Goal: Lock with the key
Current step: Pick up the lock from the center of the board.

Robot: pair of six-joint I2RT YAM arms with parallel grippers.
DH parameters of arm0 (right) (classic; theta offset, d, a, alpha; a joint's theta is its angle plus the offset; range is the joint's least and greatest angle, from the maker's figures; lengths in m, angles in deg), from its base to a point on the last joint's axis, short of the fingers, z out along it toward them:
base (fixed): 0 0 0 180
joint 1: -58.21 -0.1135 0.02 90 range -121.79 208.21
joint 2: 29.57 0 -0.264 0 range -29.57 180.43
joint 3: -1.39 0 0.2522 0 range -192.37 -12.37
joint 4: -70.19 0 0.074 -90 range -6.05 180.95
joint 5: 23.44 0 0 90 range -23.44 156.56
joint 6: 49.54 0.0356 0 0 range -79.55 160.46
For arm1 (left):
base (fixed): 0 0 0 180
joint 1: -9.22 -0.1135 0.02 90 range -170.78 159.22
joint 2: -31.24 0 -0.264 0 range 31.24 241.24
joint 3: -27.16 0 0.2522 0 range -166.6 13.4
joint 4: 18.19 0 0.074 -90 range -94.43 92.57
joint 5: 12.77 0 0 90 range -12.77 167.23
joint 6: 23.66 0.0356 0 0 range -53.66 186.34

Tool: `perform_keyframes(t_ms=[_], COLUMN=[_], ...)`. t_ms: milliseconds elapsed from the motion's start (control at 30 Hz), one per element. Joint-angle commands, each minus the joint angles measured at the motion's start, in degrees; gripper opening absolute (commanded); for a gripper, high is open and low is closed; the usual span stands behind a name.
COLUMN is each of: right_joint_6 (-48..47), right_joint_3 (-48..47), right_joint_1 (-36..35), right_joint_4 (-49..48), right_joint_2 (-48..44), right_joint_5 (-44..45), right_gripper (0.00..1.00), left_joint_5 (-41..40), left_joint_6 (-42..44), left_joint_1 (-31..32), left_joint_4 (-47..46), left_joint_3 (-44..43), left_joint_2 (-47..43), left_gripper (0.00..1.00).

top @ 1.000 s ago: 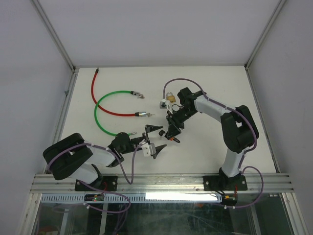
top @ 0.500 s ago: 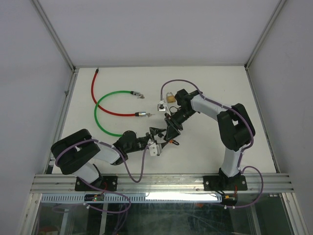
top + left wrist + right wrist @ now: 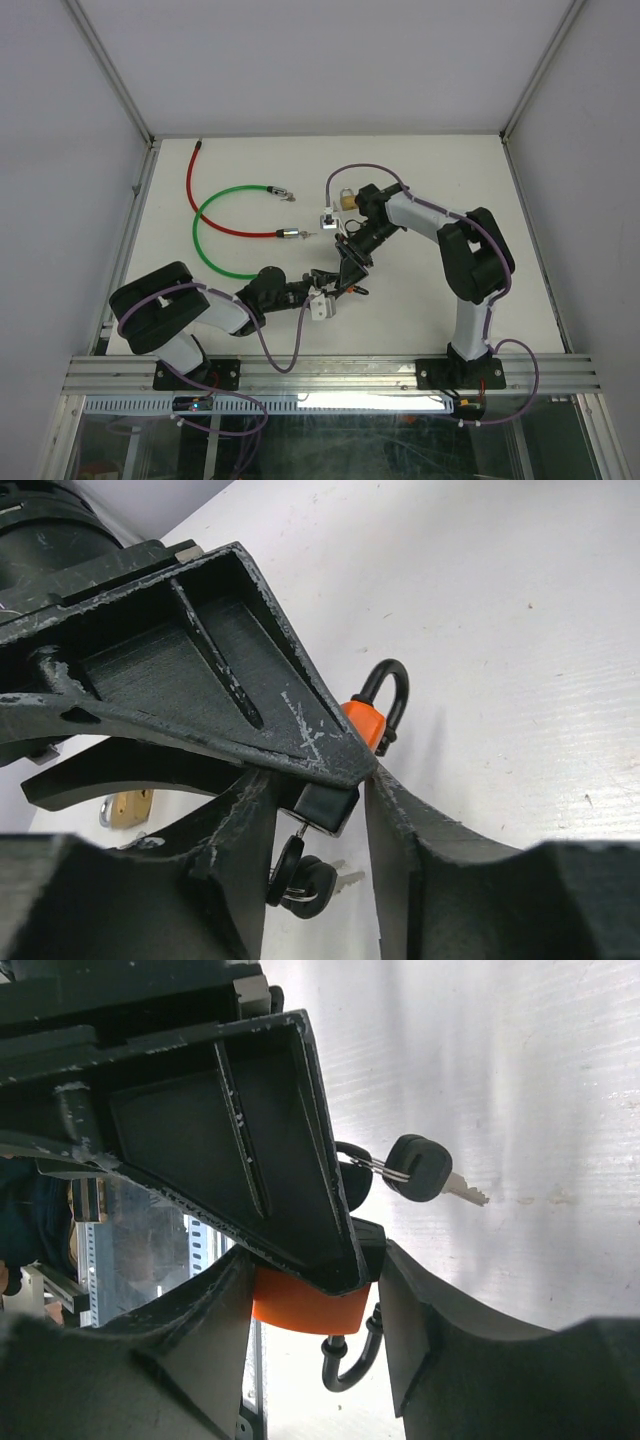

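My left gripper should hold the black base while my right gripper goes to the shackle point(image 3: 403, 688), because both grippers crowd the padlock's orange body point(image 3: 312, 1303) beside the key.
An orange padlock point(image 3: 300, 1305) with a black shackle point(image 3: 352, 1368) sits clamped between the fingers of my right gripper point(image 3: 315, 1285), shackle pointing away from the left arm. Its key point(image 3: 285, 860) sticks in the padlock's black base point(image 3: 330, 805), and a second key point(image 3: 418, 1168) hangs from the same ring. My left gripper point(image 3: 318, 815) reaches in from the opposite side, its jaws partly closed around the base and key with a gap still showing on the right. In the top view both grippers point(image 3: 338, 278) meet at mid-table.
A brass padlock point(image 3: 348, 200) lies just behind the right arm's wrist. A red cable point(image 3: 190, 185) and a green cable point(image 3: 205, 245) with metal ends curl over the left half of the white table. Walls close in the left, right and back.
The left arm has reached right until its jaws surround the key under the held padlock, and the jaws have narrowed. The right gripper has shifted slightly left with the padlock.
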Motion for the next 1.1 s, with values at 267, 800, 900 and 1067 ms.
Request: perform_keyframes(t_ms=[267,800,900,1067], right_joint_6=[3.56,5.57,4.78,2.72], right_joint_3=[-3.05,-1.04,-0.82,1.43], right_joint_1=[-0.70,3.60,4.29,5.95], right_joint_4=[-0.19,-3.31,-3.39,-5.87], right_joint_2=[1.62,-6.14,-7.45,-12.50], right_joint_5=[-3.30,-1.79,-1.69,-1.01], right_gripper=[0.09,0.66,0.67,0.66], left_joint_5=[-0.04,-3.24,-3.93,-5.20], left_joint_6=[1.29,-7.92,-9.77,-15.60], left_joint_1=[0.52,0.51,0.50,0.41], left_joint_4=[-5.36,-17.10,-17.32,-20.50], left_joint_3=[-0.81,4.45,4.83,6.91], left_joint_2=[0.79,3.31,2.87,0.38], left_gripper=[0.00,0.00,0.00,0.00])
